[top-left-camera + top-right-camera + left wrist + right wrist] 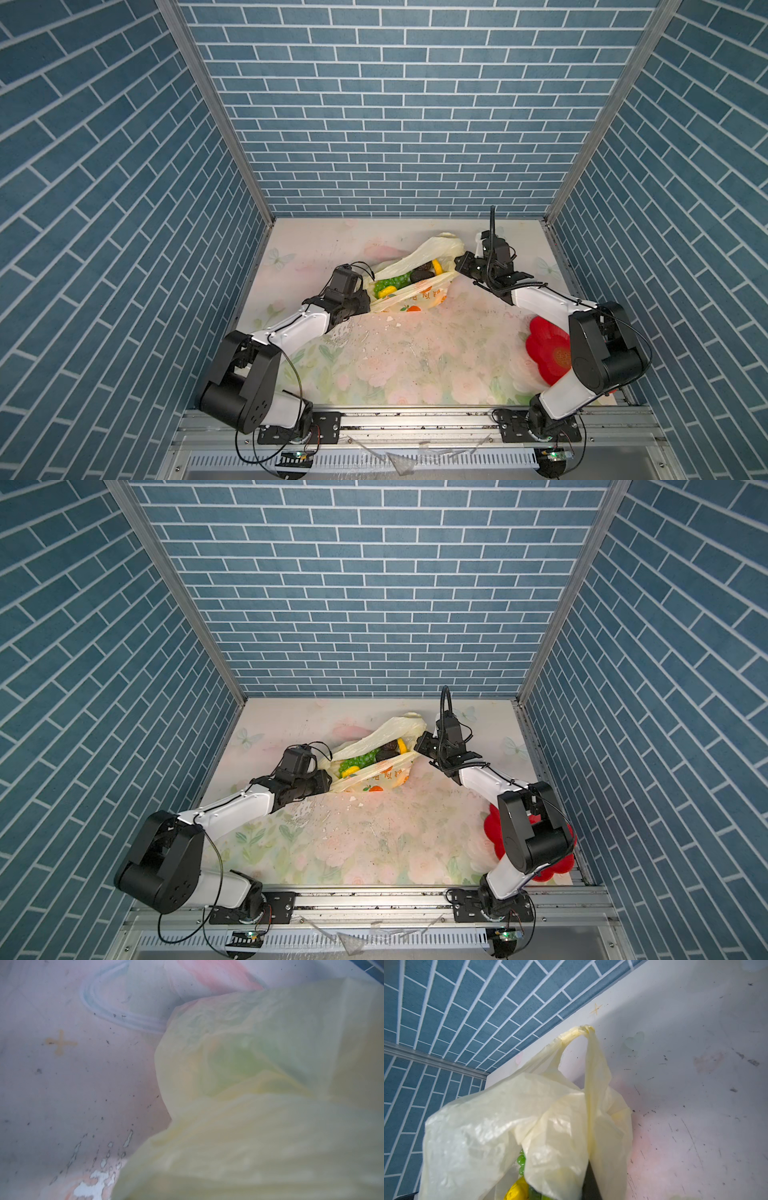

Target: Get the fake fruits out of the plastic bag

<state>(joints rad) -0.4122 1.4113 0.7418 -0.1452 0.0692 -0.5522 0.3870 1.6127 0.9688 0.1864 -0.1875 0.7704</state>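
Next, my right gripper eases inward while my left gripper swings toward the bag's back side to widen the opening, because the bag's opening [409,279] is a narrow slanted slit.
The cream-yellow plastic bag [415,300] [376,777] lies at the back middle of the table with its mouth gaping upward. Inside it show a green grape bunch [390,283] [356,761], dark brown bumpy fruits [422,275] [384,754], a yellow banana [437,266] and a yellow lump [384,292] [517,1190]. My right gripper [459,264] [420,742] is shut on the bag's right rim; film drapes over its dark finger [589,1184]. My left gripper [365,301] [326,781] is at the bag's left end. Bag film [270,1105] hides its jaws.
A red flower-shaped plate [544,349] [492,833] lies at the front right, partly behind my right arm. One bag handle loop [579,1031] stands up toward the back wall. Brick-patterned walls close in the back and both sides.
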